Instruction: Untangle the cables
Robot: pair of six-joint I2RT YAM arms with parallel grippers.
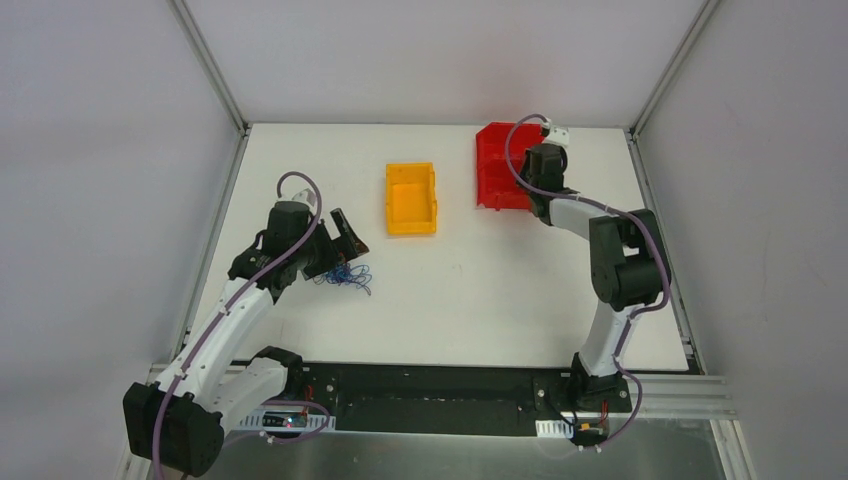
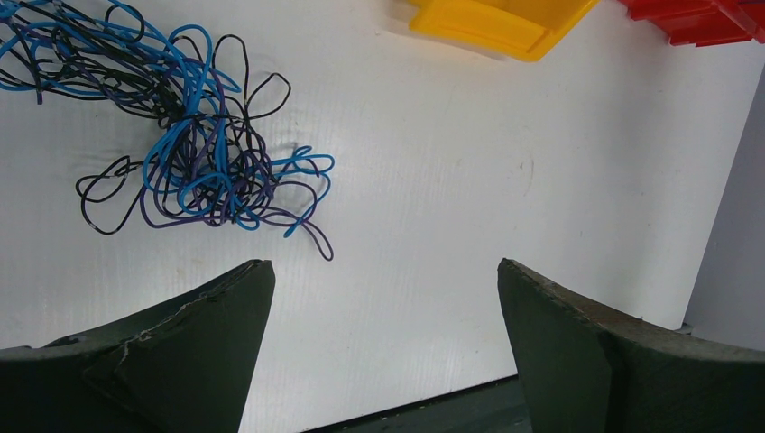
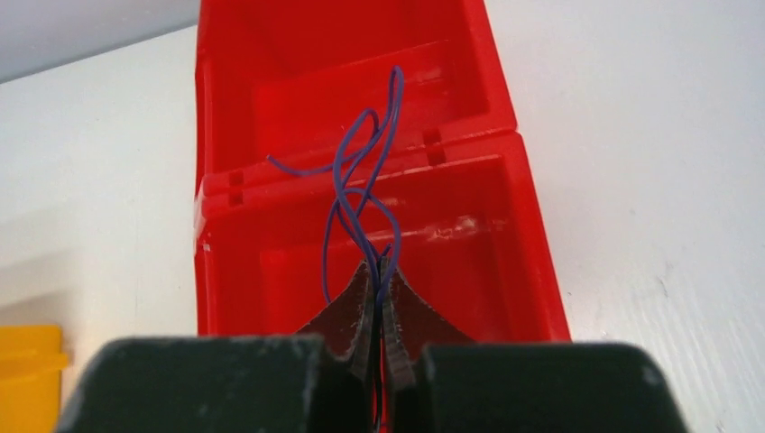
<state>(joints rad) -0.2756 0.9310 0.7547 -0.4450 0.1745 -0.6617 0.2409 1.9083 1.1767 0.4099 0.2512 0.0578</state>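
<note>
The purple cable's loops (image 3: 361, 194) are hanging over the red bin, clear of the tangle. My right gripper goes on moving down until they get to the near compartment (image 1: 504, 186) before it lets go.
A tangle of thin blue, black and purple cables (image 2: 194, 153) lies on the white table, small in the top view (image 1: 347, 274). My left gripper (image 2: 383, 280) stands open just right of the tangle, nothing between its fingers (image 2: 207, 334). Over the red bin (image 3: 361, 117) my right gripper (image 3: 379, 266) is shut on a single thin purple cable (image 3: 361, 180), whose loops dangle above the bin's compartments. In the top view the right gripper (image 1: 548, 135) hangs at the bin's right side (image 1: 500, 170).
A yellow bin (image 1: 411, 198) stands at the table's middle back, left of the red one, and shows at the left wrist view's top edge (image 2: 496, 23). White walls and metal frame rails enclose the table on three sides.
</note>
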